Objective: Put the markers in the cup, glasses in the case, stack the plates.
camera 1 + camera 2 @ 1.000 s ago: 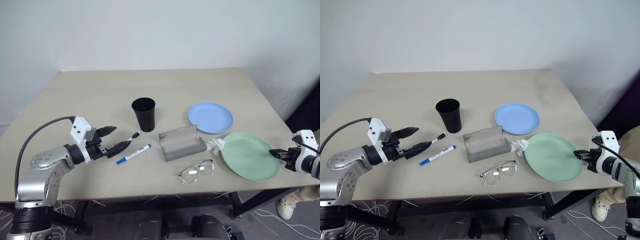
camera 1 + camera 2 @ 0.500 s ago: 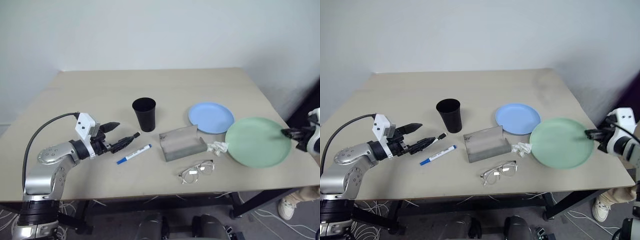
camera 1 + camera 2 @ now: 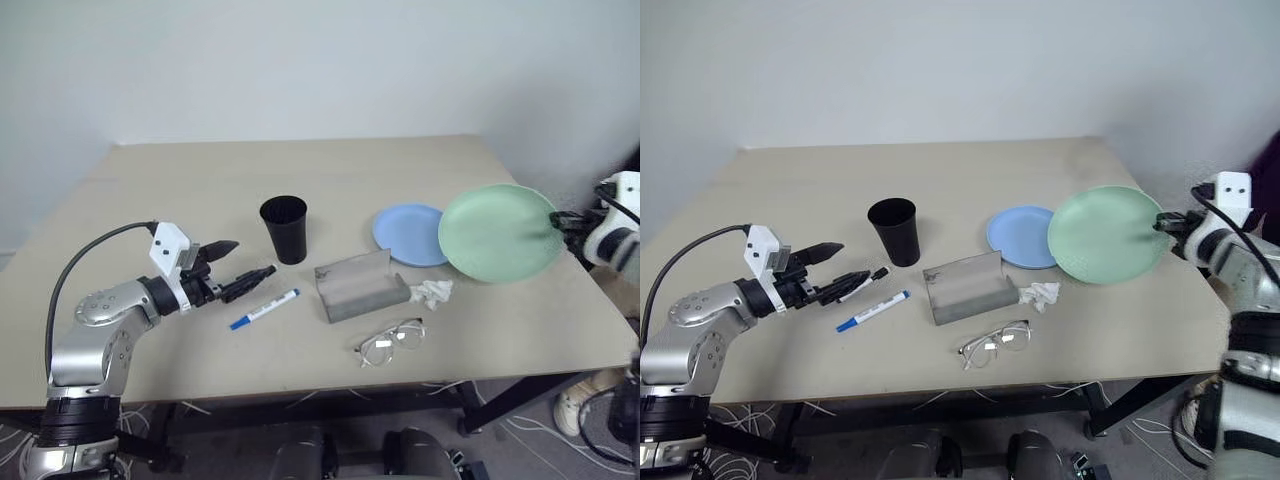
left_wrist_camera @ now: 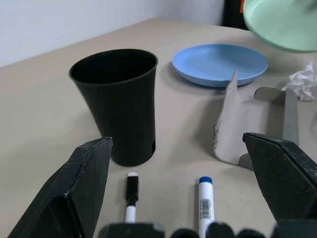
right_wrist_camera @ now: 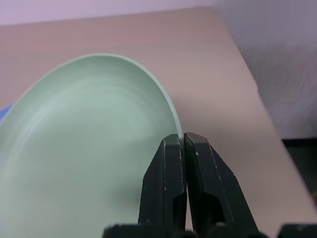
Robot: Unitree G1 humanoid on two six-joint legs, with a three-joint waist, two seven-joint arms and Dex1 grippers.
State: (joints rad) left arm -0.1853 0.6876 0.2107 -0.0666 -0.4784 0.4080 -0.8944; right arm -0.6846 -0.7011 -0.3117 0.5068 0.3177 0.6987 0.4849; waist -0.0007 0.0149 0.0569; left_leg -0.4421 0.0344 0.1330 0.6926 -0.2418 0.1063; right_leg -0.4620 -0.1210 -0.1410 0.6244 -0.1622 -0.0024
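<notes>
The mint green plate is in my right gripper, pinched by the rim (image 3: 549, 211) farthest from the empty light blue plate (image 3: 408, 233). I should therefore continue to move it over until the two plates line up.
My right gripper (image 3: 557, 222) is shut on the rim of the mint green plate (image 3: 498, 232), which hangs tilted above the table and covers the right edge of the light blue plate (image 3: 408, 235). In the right wrist view both fingers (image 5: 172, 163) pinch that rim. My left gripper (image 3: 240, 266) stands open just over the table, left of the black cup (image 3: 284, 228). The black-capped marker (image 4: 131, 196) and the blue-capped marker (image 3: 264, 309) lie in front of it. The grey case (image 3: 360, 288) stands open at the middle. Near the front edge, the glasses (image 3: 392, 342) rest on the table.
A crumpled white tissue (image 3: 435, 292) lies between the case and where the green plate hangs. The tan table (image 3: 300, 170) has bare room at the back and left. A pale wall rises behind it.
My right gripper has lifted the green plate off the table and carried it up and back, beside the blue plate. The left gripper has stayed almost still.
</notes>
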